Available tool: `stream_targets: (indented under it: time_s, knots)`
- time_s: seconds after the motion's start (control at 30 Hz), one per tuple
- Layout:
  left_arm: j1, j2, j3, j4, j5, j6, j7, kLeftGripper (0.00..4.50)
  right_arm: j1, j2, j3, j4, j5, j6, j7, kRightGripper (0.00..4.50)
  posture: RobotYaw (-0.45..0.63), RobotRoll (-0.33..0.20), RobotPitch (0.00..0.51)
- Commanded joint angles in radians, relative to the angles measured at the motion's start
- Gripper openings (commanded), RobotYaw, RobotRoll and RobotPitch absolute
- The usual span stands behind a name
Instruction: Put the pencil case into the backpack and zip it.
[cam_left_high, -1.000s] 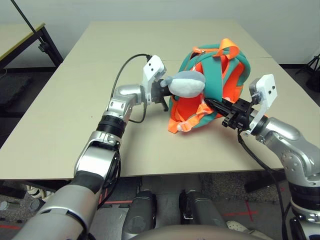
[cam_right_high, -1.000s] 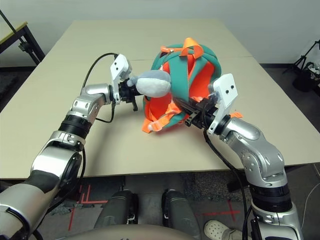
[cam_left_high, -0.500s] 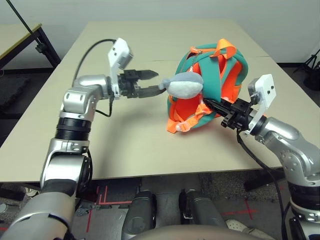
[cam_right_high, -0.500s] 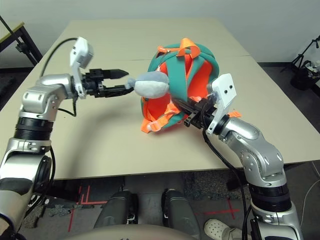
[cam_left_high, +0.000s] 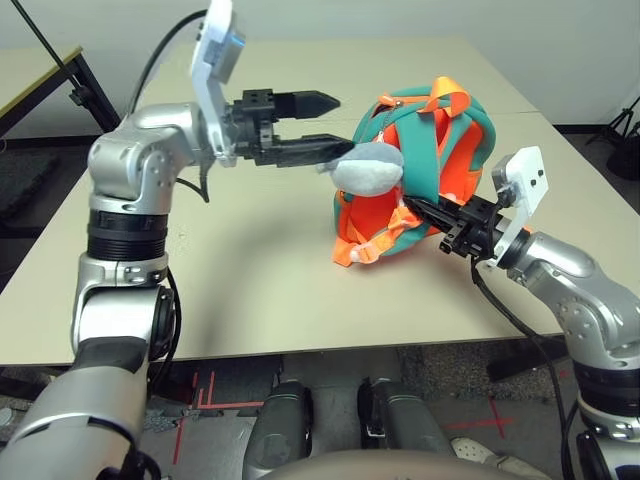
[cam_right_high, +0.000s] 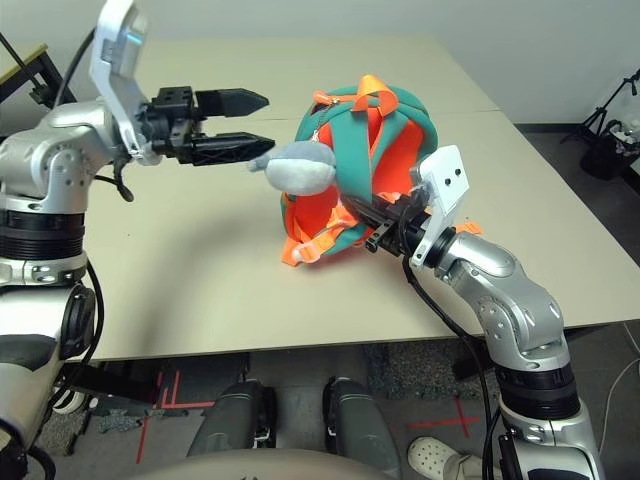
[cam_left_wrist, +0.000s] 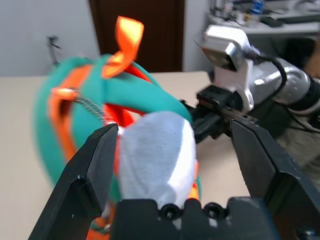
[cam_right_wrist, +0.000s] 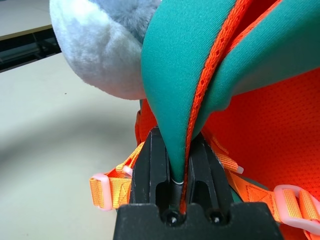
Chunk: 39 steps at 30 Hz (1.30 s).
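I should close my left gripper on the plush head (cam_left_high: 370, 170) and pull it down the backpack's side, because the plush head's zipper pull is high up on the backpack (cam_left_high: 389, 101).
The orange and teal backpack (cam_left_high: 425, 165) lies on the table with its straps up, and the grey plush toy chained to its zip (cam_left_high: 368, 168) sticks out to the left. My left gripper (cam_left_high: 338, 124) hovers open just above and left of the plush toy, one finger over the other. In the left wrist view the plush toy (cam_left_wrist: 157, 150) sits between the spread fingers (cam_left_wrist: 95, 165). My right gripper (cam_right_wrist: 172, 137) is shut on the edge of a teal strap (cam_right_wrist: 175, 75) at the backpack's lower right side (cam_left_high: 428, 212). The pencil case is out of view.
The beige table (cam_left_high: 250, 270) stretches bare to the left of and in front of the backpack. A second table (cam_left_high: 40, 70) stands off to the far left. A black stand (cam_left_high: 630, 125) shows at the right edge.
My left arm pulled back from the backpack's left side, lifted off the table and swung up high; its gripper now points open at the plush toy. The right gripper kept its hold.
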Motion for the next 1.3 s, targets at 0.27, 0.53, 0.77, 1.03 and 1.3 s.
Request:
stream_targets:
  time_s: [0.27, 0.53, 0.77, 1.03, 1.3]
  knots:
    - [0.018, -0.070, -0.109, 0.221, 0.160, -0.203, 0.003, 4.33, 0.029, 0.002, -0.005, -0.041, 0.005, -0.002, -0.010, 0.10, 0.05, 0.000, 0.065]
    - [0.035, -0.074, -0.066, 0.245, 0.148, -0.207, 0.019, 1.71, 0.025, -0.002, -0.002, -0.033, 0.002, -0.004, -0.004, 0.10, 0.06, 0.000, 0.061]
    - [0.066, -0.055, 0.010, 0.189, 0.100, -0.157, 0.061, 0.32, 0.011, -0.003, 0.009, -0.016, -0.003, -0.005, 0.007, 0.10, 0.08, 0.000, 0.064]
    - [0.159, 0.026, 0.070, 0.178, 0.110, -0.141, 0.105, 0.31, 0.009, -0.004, 0.012, -0.011, -0.003, -0.004, 0.016, 0.10, 0.09, 0.000, 0.072]
    - [0.231, 0.066, 0.074, 0.186, 0.126, -0.136, 0.138, 0.31, 0.000, -0.002, 0.019, -0.006, -0.004, -0.001, 0.020, 0.10, 0.09, 0.000, 0.075]
